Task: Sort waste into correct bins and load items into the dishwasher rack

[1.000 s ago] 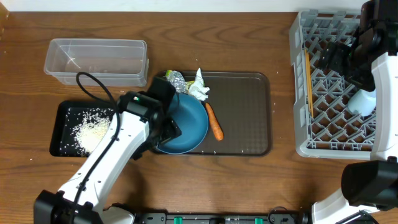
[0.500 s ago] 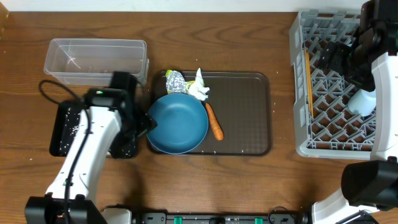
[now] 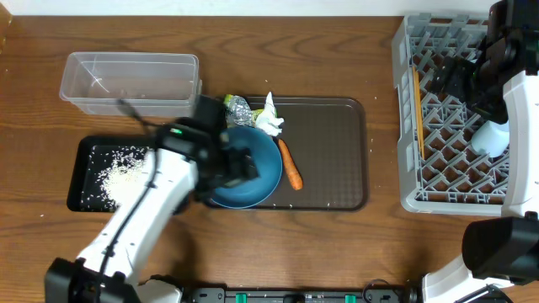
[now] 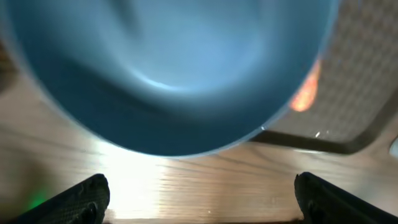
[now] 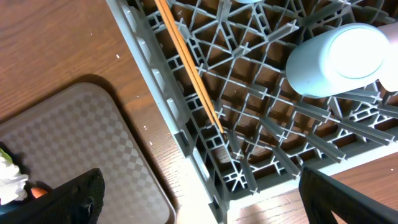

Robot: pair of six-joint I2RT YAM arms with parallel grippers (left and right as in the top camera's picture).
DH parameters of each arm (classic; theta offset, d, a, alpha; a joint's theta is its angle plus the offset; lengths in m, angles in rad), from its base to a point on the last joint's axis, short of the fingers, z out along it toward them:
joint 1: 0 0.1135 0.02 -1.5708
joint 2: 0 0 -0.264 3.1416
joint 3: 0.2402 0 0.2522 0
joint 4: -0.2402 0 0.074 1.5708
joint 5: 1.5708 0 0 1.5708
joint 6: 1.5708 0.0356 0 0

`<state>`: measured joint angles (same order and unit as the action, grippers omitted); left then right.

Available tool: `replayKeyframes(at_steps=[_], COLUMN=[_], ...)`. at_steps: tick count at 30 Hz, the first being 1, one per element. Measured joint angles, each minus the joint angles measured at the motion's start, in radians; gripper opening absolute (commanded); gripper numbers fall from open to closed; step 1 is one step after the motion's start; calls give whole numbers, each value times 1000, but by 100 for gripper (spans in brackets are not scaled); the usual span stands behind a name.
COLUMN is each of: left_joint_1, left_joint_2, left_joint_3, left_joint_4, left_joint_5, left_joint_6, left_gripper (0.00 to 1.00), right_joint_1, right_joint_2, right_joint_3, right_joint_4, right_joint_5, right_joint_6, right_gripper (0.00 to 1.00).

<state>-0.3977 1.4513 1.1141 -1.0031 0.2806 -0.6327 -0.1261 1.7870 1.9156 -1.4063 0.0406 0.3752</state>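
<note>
Next, my left gripper leaves its spot above the dark blue plate, far from the rack (image 3: 446, 172), and makes way for my right gripper to take the plate (image 3: 244, 194).
The dark blue plate (image 3: 261, 168) lies at the left end of the brown tray (image 3: 337, 181). My left gripper (image 3: 229, 168) is open and empty at the plate's left rim. In the blurred left wrist view wood shows between the fingers, but the gripper (image 4: 199, 199) is above the plate (image 4: 174, 68). The carrot (image 3: 290, 165), foil ball (image 3: 238, 110), tissue (image 3: 269, 121) and yellow-green wrapper (image 3: 227, 100) lie beside the plate. Rice (image 3: 120, 177) sits in the black tray (image 3: 84, 151). My right gripper (image 3: 455, 80) is open and empty above the rack (image 3: 438, 181), which holds the chopsticks (image 5: 189, 68) and the cup (image 5: 339, 59).
The clear tub (image 3: 130, 82) stands behind the black tray. The rack's near corner (image 5: 236, 180) is close to the brown tray's corner (image 5: 74, 143). A few rice grains lie on the brown tray. The small bowl does not show clearly.
Half a second ago my left arm was drawn back over the black tray. It has swung right again to the plate's left rim. The right arm has not moved.
</note>
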Motion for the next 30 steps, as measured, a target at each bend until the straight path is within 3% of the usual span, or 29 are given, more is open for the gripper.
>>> replayKeyframes(at_steps=[7, 14, 18, 30], left_joint_1=[-225, -268, -204, 183], left_joint_2=[0, 0, 0, -46], left_joint_3=[0, 0, 0, 1], left_joint_4=[99, 119, 59, -160], left_joint_5=[-124, -192, -211, -229], left_joint_6=[-97, -117, -152, -159], left_gripper=[98, 98, 98, 98], right_joint_1=[0, 0, 0, 0], right_joint_2=[0, 0, 0, 0], right_joint_3=[0, 0, 0, 0], right_joint_4=[0, 0, 0, 0], right_joint_5=[0, 0, 0, 0], right_joint_6=[0, 0, 0, 0], right_gripper=[99, 100, 99, 99])
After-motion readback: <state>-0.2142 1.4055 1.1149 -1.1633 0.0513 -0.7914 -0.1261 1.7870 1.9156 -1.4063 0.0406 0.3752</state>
